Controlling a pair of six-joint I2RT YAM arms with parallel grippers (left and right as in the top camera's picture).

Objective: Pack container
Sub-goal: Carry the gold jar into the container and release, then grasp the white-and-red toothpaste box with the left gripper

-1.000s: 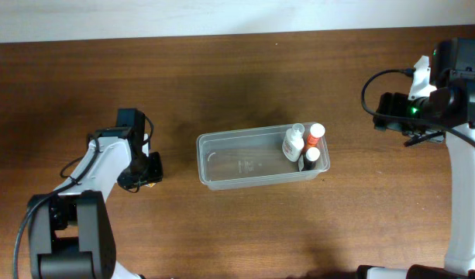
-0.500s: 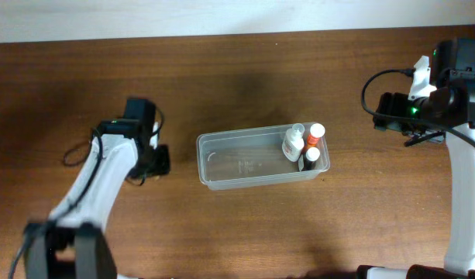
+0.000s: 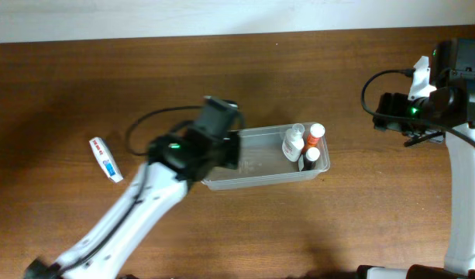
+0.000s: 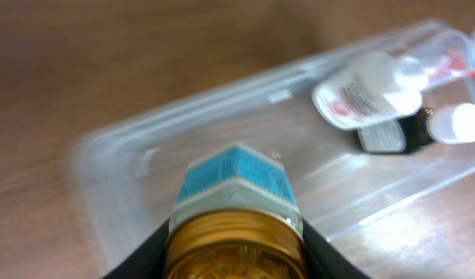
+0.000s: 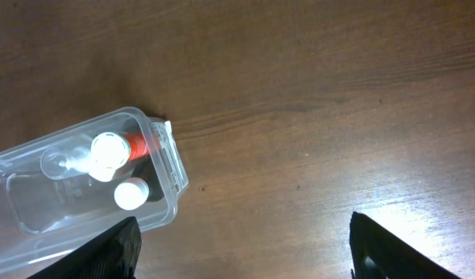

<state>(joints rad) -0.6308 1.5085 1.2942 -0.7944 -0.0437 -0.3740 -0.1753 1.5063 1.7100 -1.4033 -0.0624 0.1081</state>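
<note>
My left gripper goes on moving the gold-capped bottle toward the white bottle (image 3: 293, 144) before it lets go beside it, since the tub's bottom is clear beside the white bottle (image 3: 265, 156).
The container (image 3: 252, 180) is a clear shallow plastic tub at the table's middle. At its right end are a white bottle (image 3: 293, 143), an orange bottle with a white cap (image 3: 315, 133) and a dark bottle with a white cap (image 3: 311, 157). My left gripper (image 3: 225, 147) hangs over the tub's left end. In the left wrist view it (image 4: 235, 252) is shut on a gold-capped bottle with a blue label (image 4: 235, 182), above the tub (image 4: 121, 155). My right gripper (image 3: 392, 108) is open and empty to the right of the tub (image 5: 36, 225).
A white and blue tube (image 3: 105, 159) lies on the brown wooden table at the left. The right arm's black cable (image 3: 369, 89) loops near its wrist. The table's far edge meets a white wall at the top.
My left arm has swung from the table's left side to over the tub's left end, carrying the gold-capped bottle. The white and blue tube now shows. The right arm has not moved.
</note>
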